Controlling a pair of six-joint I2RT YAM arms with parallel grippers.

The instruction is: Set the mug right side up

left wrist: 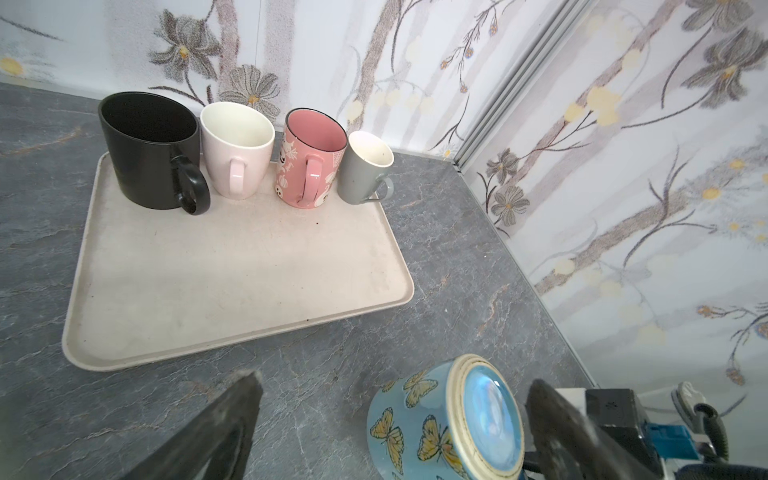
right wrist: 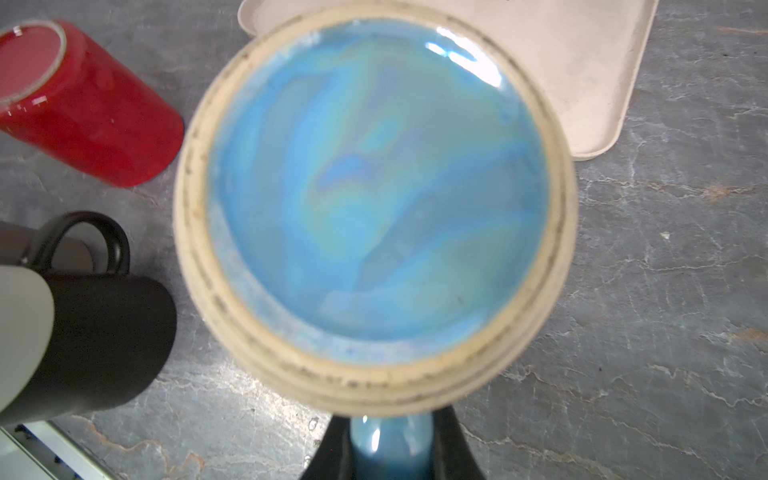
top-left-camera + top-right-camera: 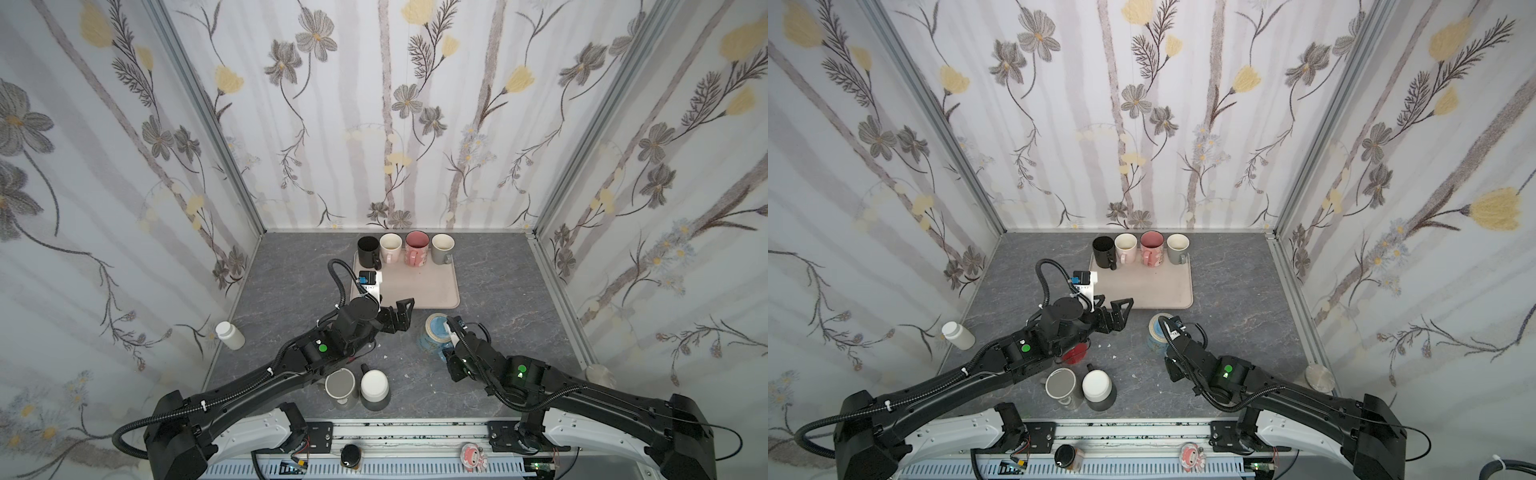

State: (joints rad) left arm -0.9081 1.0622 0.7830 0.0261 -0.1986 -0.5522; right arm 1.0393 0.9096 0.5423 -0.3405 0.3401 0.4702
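Note:
I have the bottom-up mug [image 3: 436,327] by its handle in my right gripper, so I should keep turning the mug until my open left gripper can close on the handle [image 2: 392,444].
The mug [image 3: 433,334] is light blue with yellow butterflies and is held bottom up above the grey table, just in front of the tray. Its glazed base [image 2: 374,187] fills the right wrist view. My right gripper [image 2: 390,451] is shut on the mug's blue handle [image 2: 390,440], gripping from the near side in both top views [image 3: 1169,353]. The mug [image 1: 432,424] looks slightly tilted; it is off the table. My left gripper [image 3: 400,314] hangs open and empty just left of the mug, its fingertips [image 1: 249,380] wide apart.
A beige tray [image 3: 419,291] at the back holds several upright mugs in a row [image 3: 411,247]. A red cup [image 3: 1075,353] lies under my left arm. Two upturned mugs, grey [image 3: 340,386] and black-and-white [image 3: 374,388], stand at the front. A white bottle [image 3: 230,334] sits far left.

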